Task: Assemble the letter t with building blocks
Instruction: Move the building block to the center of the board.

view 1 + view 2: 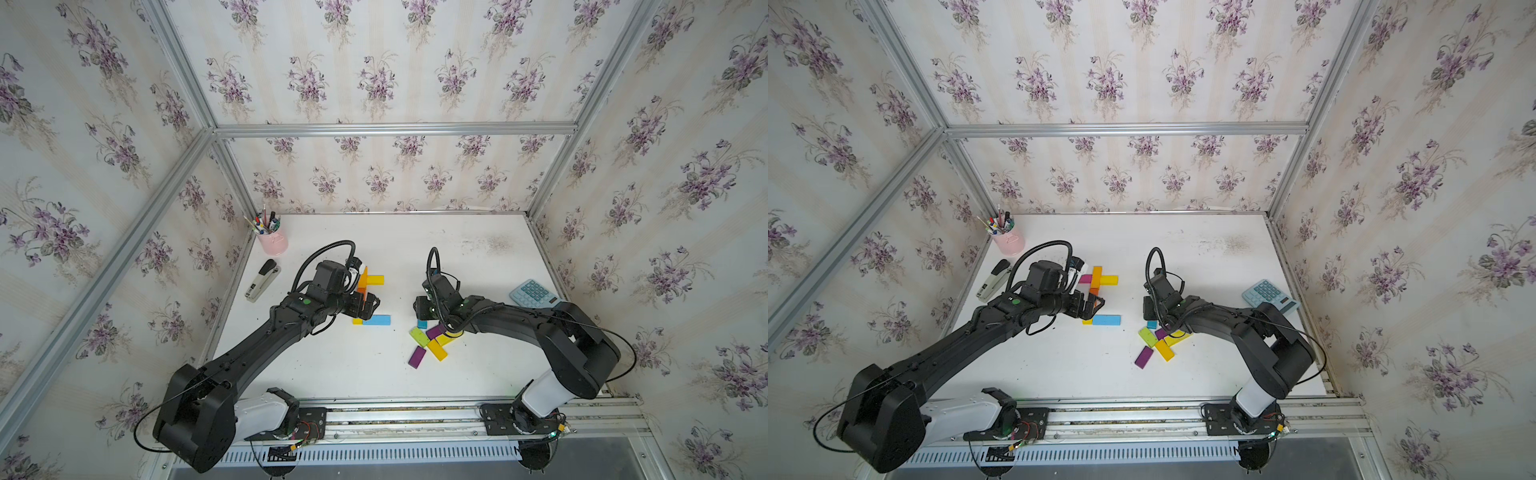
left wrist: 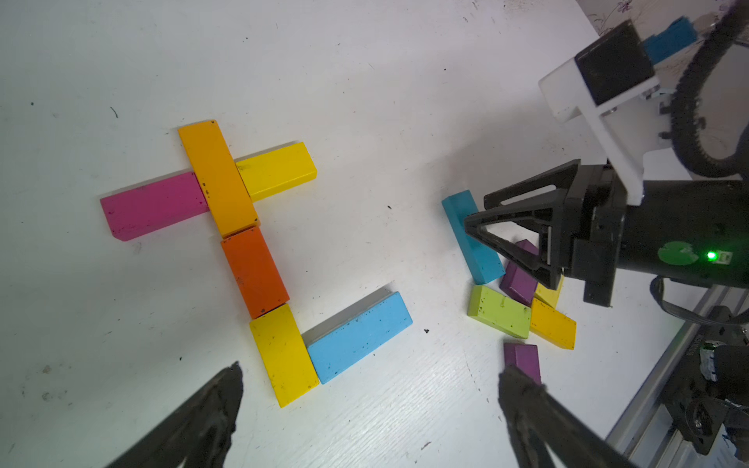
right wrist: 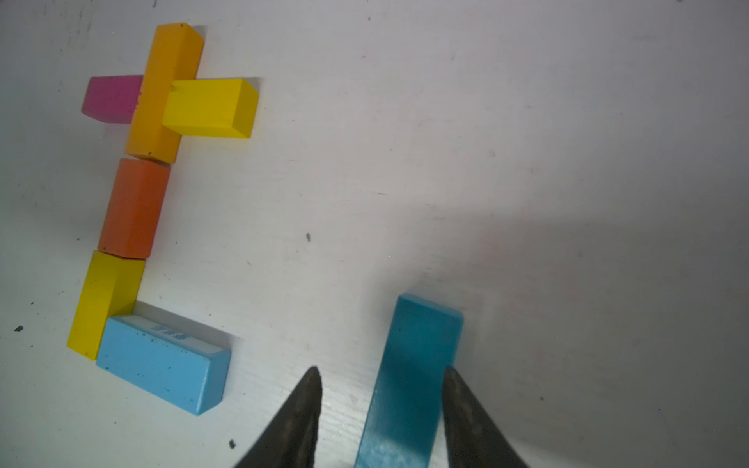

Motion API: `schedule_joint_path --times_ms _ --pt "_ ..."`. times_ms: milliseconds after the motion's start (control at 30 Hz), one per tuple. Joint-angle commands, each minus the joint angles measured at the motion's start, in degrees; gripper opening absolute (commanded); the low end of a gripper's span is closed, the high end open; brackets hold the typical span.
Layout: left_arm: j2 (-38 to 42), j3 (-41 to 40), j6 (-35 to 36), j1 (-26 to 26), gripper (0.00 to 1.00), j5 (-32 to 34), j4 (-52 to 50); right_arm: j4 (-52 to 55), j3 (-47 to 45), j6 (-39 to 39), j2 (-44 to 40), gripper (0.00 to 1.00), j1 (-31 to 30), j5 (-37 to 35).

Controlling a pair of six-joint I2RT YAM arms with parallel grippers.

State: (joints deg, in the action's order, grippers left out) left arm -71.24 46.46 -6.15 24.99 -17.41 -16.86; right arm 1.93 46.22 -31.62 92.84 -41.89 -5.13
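I can see the teal block (image 3: 413,370) at a slant between my right gripper's fingers, nearer to one finger. I should open, line the fingers up with its long sides (image 3: 384,372) and grip the block squarely.
The building blocks form a letter shape left of the table's middle. A magenta block (image 2: 154,204), an amber block (image 2: 217,178) and a yellow block (image 2: 275,170) make a cross. Below it run an orange block (image 2: 254,272), a yellow block (image 2: 283,354) and a light blue block (image 2: 358,336). My left gripper (image 2: 369,368) hangs open just past the light blue block (image 1: 376,319), with nothing between its fingers. My right gripper (image 3: 381,368) straddles a teal block (image 3: 421,344). Neither finger touches it.
Loose blocks lie beside the teal one: lime (image 1: 419,336), purple (image 1: 417,357), yellow (image 1: 437,350). A stapler (image 1: 262,280) and a pink pen cup (image 1: 273,241) stand at the back left. A calculator (image 1: 534,293) lies on the right. Papered walls enclose the table.
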Motion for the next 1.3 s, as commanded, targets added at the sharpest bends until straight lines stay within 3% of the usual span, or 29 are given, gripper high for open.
schedule_joint_path --times_ms 0,200,567,733,1133,1267 --pt "-1.0 0.2 1.2 -0.1 1.0 1.6 3.9 4.0 0.7 -3.4 0.5 0.58 -0.9 -1.3" --pt "-3.9 0.5 1.0 -0.1 1.0 -0.1 5.1 5.7 -0.6 -5.2 -0.6 0.66 -1.8 -4.0" --pt "-5.7 1.2 0.9 -0.1 1.0 -0.7 4.2 6.4 1.7 -5.8 3.7 0.62 -2.5 -5.5" --pt "-6.1 1.3 0.8 -0.1 1.0 -0.6 4.4 8.5 3.7 -5.8 5.4 0.48 -3.1 -7.7" --pt "-7.6 2.2 0.5 -0.1 1.0 -0.7 3.1 11.5 8.4 -5.5 10.3 0.25 -3.0 -10.2" --pt "-7.7 2.5 0.5 -0.1 1.0 0.2 2.6 10.3 10.3 -3.2 12.3 0.16 -0.3 -7.0"
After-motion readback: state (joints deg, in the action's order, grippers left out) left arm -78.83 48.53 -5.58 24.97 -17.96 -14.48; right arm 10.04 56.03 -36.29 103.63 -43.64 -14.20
